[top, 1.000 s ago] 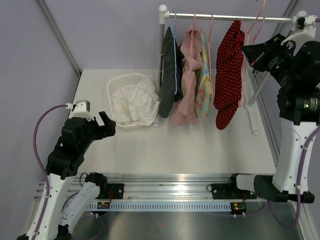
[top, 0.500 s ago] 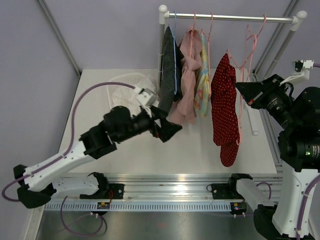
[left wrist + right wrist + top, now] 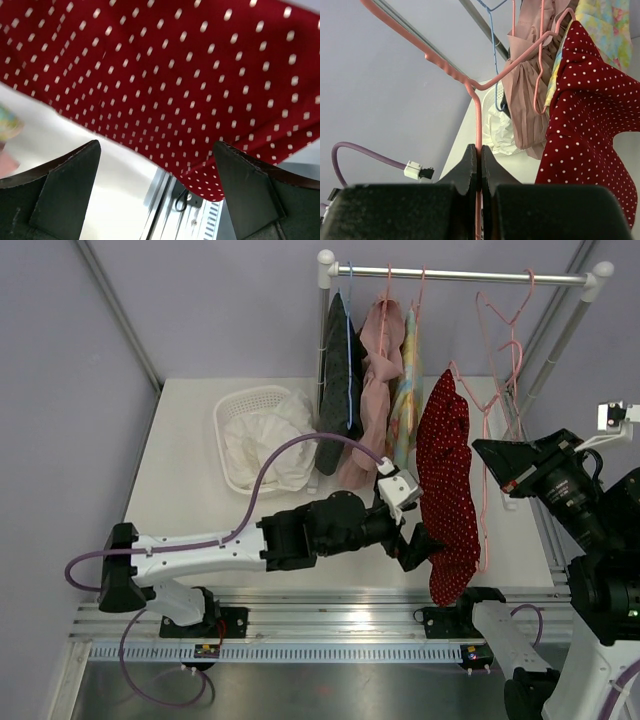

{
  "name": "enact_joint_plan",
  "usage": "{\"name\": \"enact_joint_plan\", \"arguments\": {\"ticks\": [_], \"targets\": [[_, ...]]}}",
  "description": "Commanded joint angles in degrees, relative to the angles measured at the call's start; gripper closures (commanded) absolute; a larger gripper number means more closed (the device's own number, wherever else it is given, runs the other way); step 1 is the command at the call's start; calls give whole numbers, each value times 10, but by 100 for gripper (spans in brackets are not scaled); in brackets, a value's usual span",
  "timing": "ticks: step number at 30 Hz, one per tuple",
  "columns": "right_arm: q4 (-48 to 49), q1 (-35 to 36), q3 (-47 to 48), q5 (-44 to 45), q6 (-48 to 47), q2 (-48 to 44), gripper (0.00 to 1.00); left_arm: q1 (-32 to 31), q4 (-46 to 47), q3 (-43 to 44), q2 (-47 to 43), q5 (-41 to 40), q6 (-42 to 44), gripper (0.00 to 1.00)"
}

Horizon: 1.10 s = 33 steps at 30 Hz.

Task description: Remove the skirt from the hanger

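Observation:
The skirt's hem (image 3: 200, 186) hangs past the open fingers of the robot's left gripper, so next the gripper moves in around the skirt's lower part (image 3: 457, 558) before it closes and pulls the skirt off the hanger.
The red polka-dot skirt (image 3: 445, 490) hangs from a pink wire hanger (image 3: 484, 502), held off the rack above the table's front right. My right gripper (image 3: 487, 452) is shut on the hanger's wire (image 3: 478, 115), with the skirt (image 3: 590, 130) draped to its left. My left gripper (image 3: 420, 545) is open at the skirt's lower part. In the left wrist view the skirt (image 3: 175, 75) fills the space in front of the open gripper (image 3: 156, 146), with its hem between the two dark fingers (image 3: 65, 195). The fingers do not touch the cloth.
The rack rail (image 3: 460, 275) carries a dark garment (image 3: 338, 390), a pink garment (image 3: 375, 390), a floral garment (image 3: 405, 410) and a bare pink hanger (image 3: 505, 310). A white basket (image 3: 232, 405) with white cloth stands at the back left. A metal rail (image 3: 340, 620) runs along the front edge.
My left arm has swung right across the table to the skirt's lower part. My right gripper has carried the hanger and skirt down and forward, away from the rack rail.

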Motion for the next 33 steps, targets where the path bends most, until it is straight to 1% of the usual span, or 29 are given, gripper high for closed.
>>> {"name": "enact_joint_plan", "arguments": {"ticks": [1, 7, 11, 17, 24, 27, 28, 33], "targets": [[33, 3, 4, -13, 15, -11, 100, -17, 63, 55, 23, -22, 22, 2], [23, 4, 5, -8, 9, -13, 100, -47, 52, 89, 52, -31, 30, 2], [15, 3, 15, 1, -2, -5, 100, -79, 39, 86, 50, -50, 37, 1], [25, 3, 13, 4, -1, -4, 100, -111, 26, 86, 54, -83, 45, 1], [22, 3, 13, 2, 0, -1, 100, -121, 30, 84, 57, -117, 53, 1], [21, 3, 16, -2, 3, -5, 100, -122, 42, 80, 59, -147, 62, 4], [21, 3, 16, -4, 4, -6, 100, -121, 45, 80, 61, -162, 66, 9], [18, 4, 17, -20, 20, -16, 100, -118, 55, 105, 80, -190, 93, 18]]}}
